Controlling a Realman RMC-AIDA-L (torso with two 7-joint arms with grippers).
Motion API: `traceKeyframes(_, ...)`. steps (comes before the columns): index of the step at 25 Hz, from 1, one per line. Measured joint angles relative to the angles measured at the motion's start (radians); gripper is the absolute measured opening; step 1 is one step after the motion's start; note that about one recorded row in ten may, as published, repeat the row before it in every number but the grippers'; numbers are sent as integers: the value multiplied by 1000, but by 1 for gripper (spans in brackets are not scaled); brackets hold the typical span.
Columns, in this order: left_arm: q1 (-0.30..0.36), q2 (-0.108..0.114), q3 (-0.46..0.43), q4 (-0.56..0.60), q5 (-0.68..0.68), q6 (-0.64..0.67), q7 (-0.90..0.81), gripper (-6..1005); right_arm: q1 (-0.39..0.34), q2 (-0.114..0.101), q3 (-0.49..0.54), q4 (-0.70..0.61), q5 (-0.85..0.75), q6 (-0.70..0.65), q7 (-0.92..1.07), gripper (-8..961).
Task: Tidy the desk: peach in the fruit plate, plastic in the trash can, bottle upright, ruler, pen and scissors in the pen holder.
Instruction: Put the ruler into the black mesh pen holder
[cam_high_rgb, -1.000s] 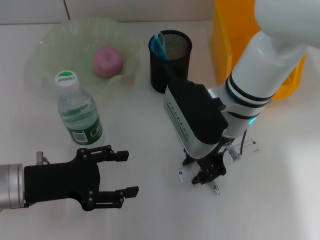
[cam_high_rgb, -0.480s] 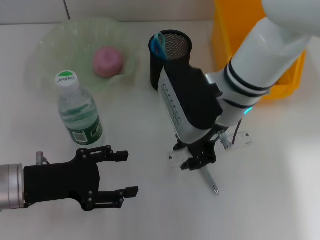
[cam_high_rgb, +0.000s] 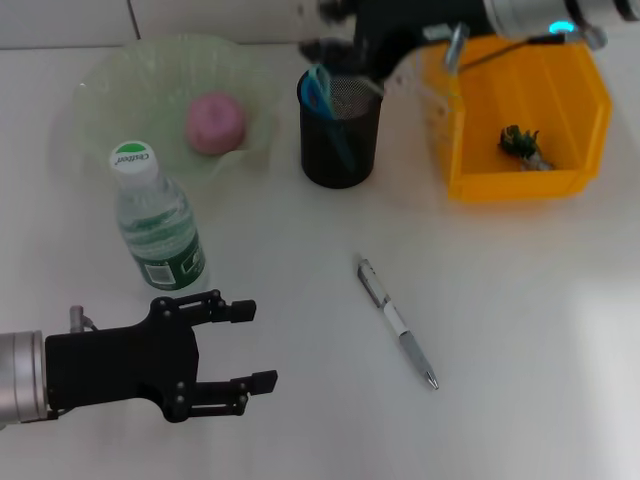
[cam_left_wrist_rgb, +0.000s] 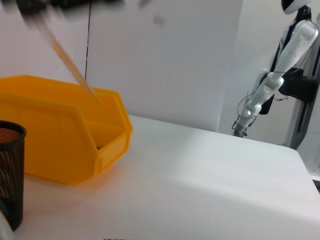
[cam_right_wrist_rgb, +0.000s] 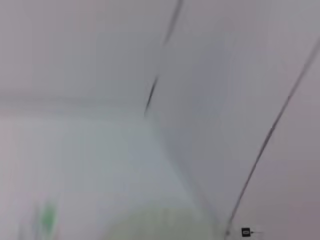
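Observation:
The ruler (cam_left_wrist_rgb: 73, 71) tilts toward the yellow trash can, so I should turn it upright over the pen holder's opening (cam_high_rgb: 350, 94) with my right gripper before I lower it in.
The pink peach (cam_high_rgb: 215, 122) lies in the pale-green fruit plate (cam_high_rgb: 110, 75) at the back left. In front of the plate the bottle (cam_high_rgb: 158, 225) stands upright. The black mesh pen holder (cam_high_rgb: 340, 130) holds the teal scissors (cam_high_rgb: 320, 90). A pen (cam_high_rgb: 397, 322) lies flat on the desk (cam_high_rgb: 520, 330). My right gripper (cam_high_rgb: 325, 30) is blurred, high above the pen holder, shut on the transparent ruler (cam_left_wrist_rgb: 75, 75), which hangs down from it. Near the front left, my left gripper (cam_high_rgb: 215, 355) rests open and holds nothing.
The yellow trash can (cam_high_rgb: 470, 130) stands at the back right beside the pen holder, with a small green scrap (cam_high_rgb: 522, 145) inside. The right wrist view is a blur of wall.
My right arm has risen from mid-desk and swung back to above the pen holder, taking the ruler off the desk. The pen now lies uncovered. The left arm has not moved.

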Motion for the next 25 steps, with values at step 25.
traceKeyframes(25, -22, -6, 21, -26, -14, 48, 19, 800, 89, 2, 22, 1049, 1488, 7, -1103, 390)
